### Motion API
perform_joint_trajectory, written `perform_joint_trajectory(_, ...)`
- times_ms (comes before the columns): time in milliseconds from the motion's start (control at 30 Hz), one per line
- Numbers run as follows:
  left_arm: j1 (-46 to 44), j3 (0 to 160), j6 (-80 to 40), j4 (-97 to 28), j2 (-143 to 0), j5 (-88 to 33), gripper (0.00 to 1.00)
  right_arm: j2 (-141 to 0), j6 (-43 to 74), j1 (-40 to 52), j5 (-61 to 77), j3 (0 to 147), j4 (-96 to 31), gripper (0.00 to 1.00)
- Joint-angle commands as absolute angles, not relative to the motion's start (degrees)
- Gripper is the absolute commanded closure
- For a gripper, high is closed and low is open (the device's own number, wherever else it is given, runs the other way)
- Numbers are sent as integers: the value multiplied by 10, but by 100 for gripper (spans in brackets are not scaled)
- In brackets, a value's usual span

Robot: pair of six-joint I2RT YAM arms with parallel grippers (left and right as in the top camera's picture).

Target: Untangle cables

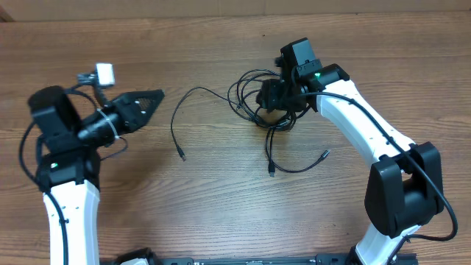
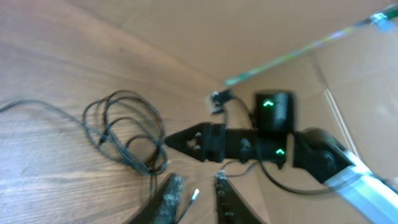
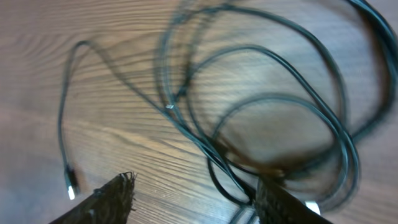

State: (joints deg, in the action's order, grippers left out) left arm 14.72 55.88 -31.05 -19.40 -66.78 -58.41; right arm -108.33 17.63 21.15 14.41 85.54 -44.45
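My left gripper is away from the crossed cable loops lying flat, so my right gripper should grip the bundled cables and raise them toward my left gripper.
The cables lie as a tangle of thin black loops at the table's upper middle. One strand arcs away to the left and ends in a plug. Two more plug ends trail below the tangle. My right gripper sits on the tangle's right side. In the right wrist view it is open wide, with strands running beside its right finger. My left gripper hovers left of the loose strand. Its jaws stand slightly open; a pale plug tip shows in the gap.
A cardboard wall stands behind the table's far edge. The right arm fills the middle of the left wrist view, beside the cable loops. A white camera block sits on the left wrist.
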Motion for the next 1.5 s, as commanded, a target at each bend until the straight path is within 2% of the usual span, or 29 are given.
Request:
perform_joint_trajectory(0, 111, 568, -298, -202, -667, -453, 69, -1097, 4, 226, 194, 853, -416, 33)
perform_joint_trajectory(133, 111, 568, -298, -199, -667, -444, 63, -1132, -51, 258, 187, 853, -380, 18)
perform_joint_trajectory(200, 113, 568, -298, -200, -667, -444, 61, -1150, -51, 272, 138, 853, -352, 16)
perform_joint_trajectory(300, 113, 568, -298, -202, -667, -444, 57, -1174, -52, 288, 63, 853, -317, 20)
perform_joint_trajectory(400, 113, 568, -298, -206, -667, -444, 55, -1190, -84, 296, 42, 853, -303, 34)
perform_joint_trajectory(567, 113, 568, -298, -209, -667, -430, 51, -1212, -84, 295, 33, 851, -302, 40)
perform_joint_trajectory(700, 113, 568, -298, -210, -667, -429, 41, -1230, -84, 296, 59, 851, -303, 53)
perform_joint_trajectory(767, 113, 568, -298, -212, -667, -429, 26, -1237, -84, 296, 92, 851, -302, 66)
perform_joint_trajectory(800, 113, 568, -298, -212, -667, -429, 10, -1238, -84, 296, 104, 851, -300, 81)
perform_joint_trajectory(833, 113, 568, -298, -212, -667, -429, 0, -1238, -84, 296, 106, 851, -296, 91)
perform_joint_trajectory(867, 113, 568, -298, -213, -667, -429, 0, -1236, -84, 296, 106, 855, -294, 96)
perform_joint_trajectory(1233, 113, 568, -298, -298, -667, -428, 0, -1160, -43, 301, 108, 1004, -343, 96)
perform_joint_trajectory(1467, 113, 568, -298, -300, -668, -428, 0, -1115, -43, 319, 108, 1044, -336, 96)
